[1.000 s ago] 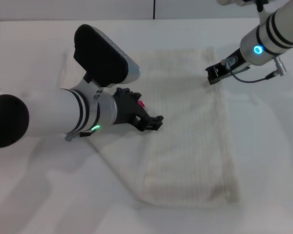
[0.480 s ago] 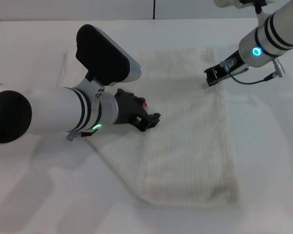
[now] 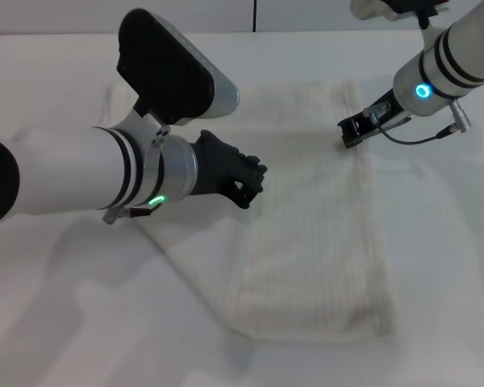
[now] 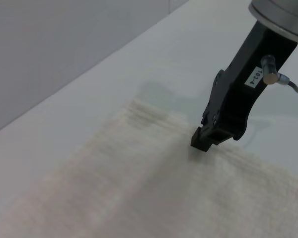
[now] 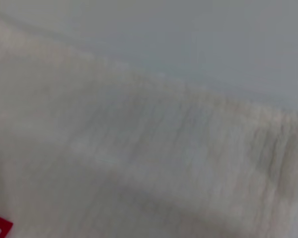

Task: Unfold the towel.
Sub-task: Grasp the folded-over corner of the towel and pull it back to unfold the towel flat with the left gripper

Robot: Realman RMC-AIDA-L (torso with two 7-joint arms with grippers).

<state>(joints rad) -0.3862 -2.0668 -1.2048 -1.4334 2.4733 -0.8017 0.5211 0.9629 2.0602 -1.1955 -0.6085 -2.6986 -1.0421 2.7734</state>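
The towel's corner (image 3: 252, 214) is folded inward beneath the robot's left gripper, so that gripper should open, take hold of the corner and spread it out across the clear table (image 3: 74, 305).
The towel (image 3: 315, 234) is a cream-white ribbed cloth lying folded on the white table. My left gripper (image 3: 251, 184) is black and sits over the towel's middle left part. In the head view it hides the red tag. The tag (image 5: 0, 229) shows only in the right wrist view, on the towel (image 5: 139, 148). My right gripper (image 3: 351, 133) is at the towel's far right edge. In the left wrist view its jaws are together, with the right gripper's tip (image 4: 202, 140) pressed into the towel's edge (image 4: 154, 119).
The white table (image 3: 436, 266) runs all around the towel. A wall stands behind its far edge (image 3: 81, 32). A loose fold of the towel (image 3: 185, 258) trails under my left arm toward the near left.
My left gripper has lifted and turned a little toward the far side. The red tag beside it is now hidden in the head view. My right gripper has stayed on the towel's edge.
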